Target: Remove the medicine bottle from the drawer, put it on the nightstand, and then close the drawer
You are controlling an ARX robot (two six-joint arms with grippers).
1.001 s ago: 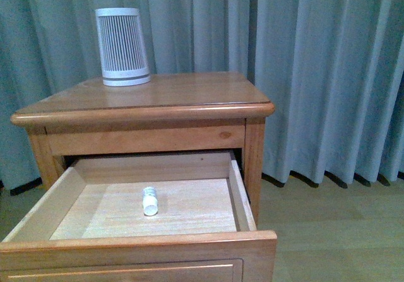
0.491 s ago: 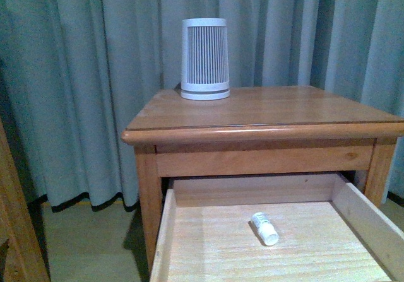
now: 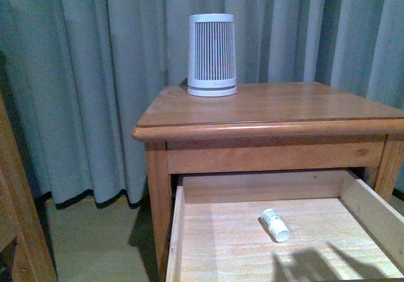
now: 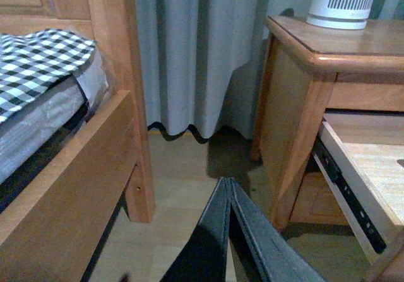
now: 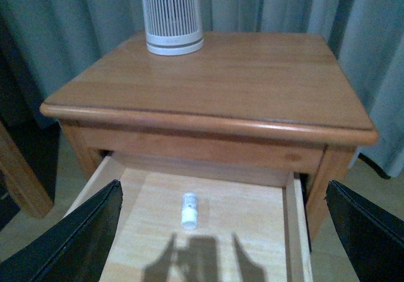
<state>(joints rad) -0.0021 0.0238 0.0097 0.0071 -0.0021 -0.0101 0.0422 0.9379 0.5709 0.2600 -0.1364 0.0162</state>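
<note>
I expect the medicine bottle (image 3: 275,226) to stay put rather than roll when I lay it on its side, because the nightstand top (image 3: 297,104) is flat and level.
The small white medicine bottle (image 3: 275,224) (image 5: 189,210) lies on its side on the pale floor of the pulled-out drawer (image 3: 189,244) (image 5: 297,231). Above it the nightstand (image 3: 265,115) (image 5: 252,80) shows its glossy top. My right gripper (image 5: 224,228) hovers over the drawer, open wide, with the bottle lying between and below its dark fingers (image 5: 82,238); its shadow falls on the drawer floor near the bottle. My left gripper (image 4: 227,184) is shut on nothing, out over the floor between bed and nightstand. Neither arm appears in the front view.
A tall white-grey ribbed cylinder appliance (image 3: 212,55) (image 5: 172,14) (image 4: 343,3) stands at the back of the nightstand top. A wooden bed frame (image 4: 107,143) with checked bedding (image 4: 38,61) stands left of the nightstand. Grey curtains (image 3: 95,74) hang behind.
The front view has swung so the nightstand and drawer sit further right, and a gripper shadow now falls on the drawer floor. The bottle lies in the same spot in the drawer.
</note>
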